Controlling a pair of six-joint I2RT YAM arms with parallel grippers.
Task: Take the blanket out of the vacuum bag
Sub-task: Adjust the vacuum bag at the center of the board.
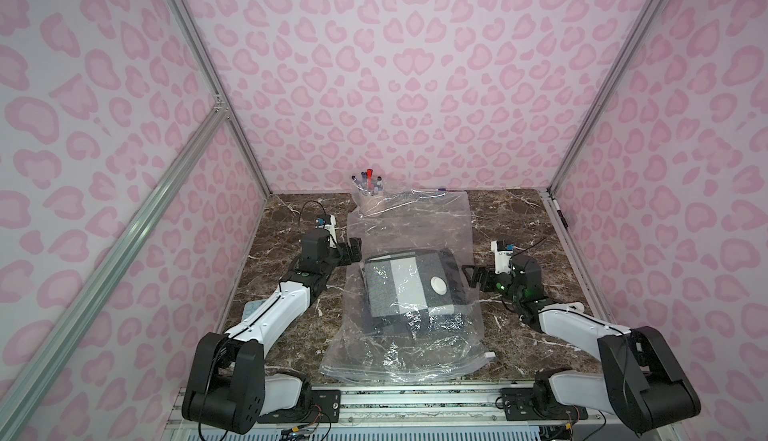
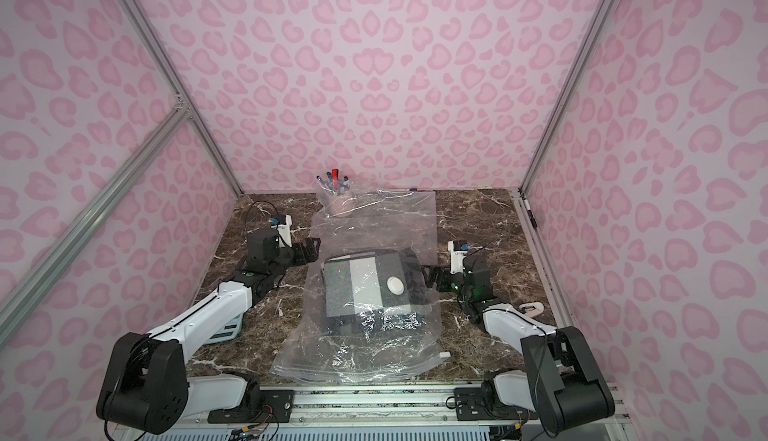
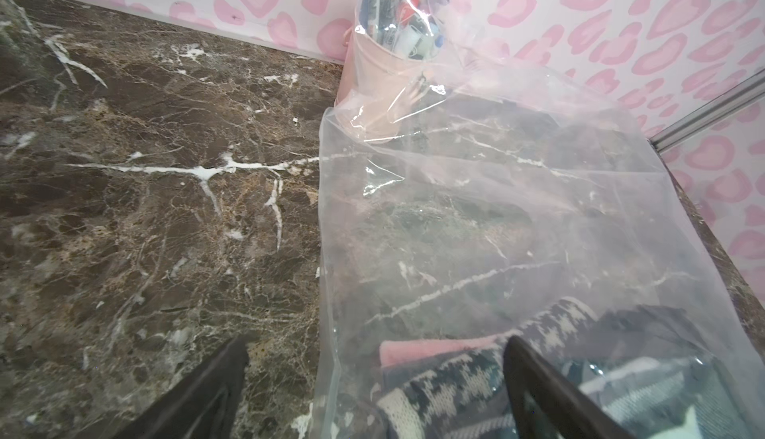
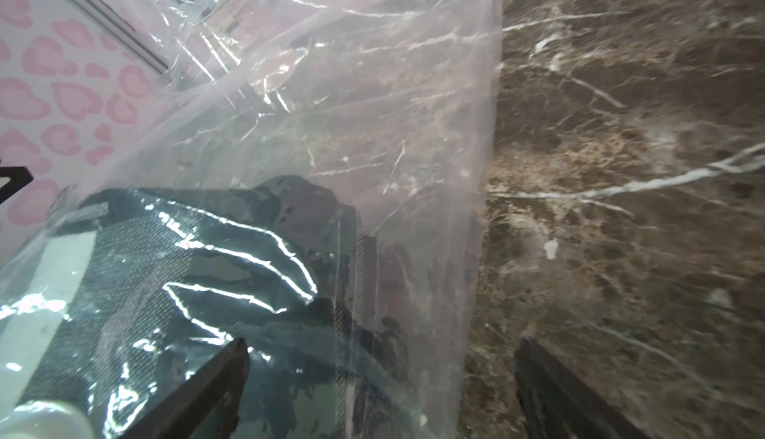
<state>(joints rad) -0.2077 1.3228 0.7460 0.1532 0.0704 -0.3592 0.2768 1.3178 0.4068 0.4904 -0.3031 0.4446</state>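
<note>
I expect the folded blanket (image 1: 414, 285) to turn along inside the vacuum bag when I pull the bag round by its edge, because the blanket nearly fills the bag's width (image 1: 361, 282).
The vacuum bag (image 1: 411, 218) (image 2: 374, 218), large and clear, lies lengthwise down the middle of the marble table in both top views. Its round white valve disc (image 1: 439, 284) faces up and its white slider clip (image 1: 490, 354) sits on the near edge. The folded dark grey and white blanket (image 1: 407, 289) (image 2: 365, 289) lies inside it. My left gripper (image 1: 353, 252) (image 3: 374, 350) is open, straddling the bag's left edge (image 3: 327, 250) beside the blanket (image 3: 455, 379). My right gripper (image 1: 473, 277) (image 4: 383, 344) is open, straddling the bag's right edge (image 4: 476, 209) beside the blanket (image 4: 207, 259).
A pink cup of markers (image 1: 368, 187) (image 3: 385, 81) stands at the back wall, touching the bag's far end. A flat pale blue printed item (image 2: 226, 328) lies under my left forearm. A pen (image 1: 557, 210) rests on the right rail. A metal rail (image 1: 415, 397) runs along the front edge.
</note>
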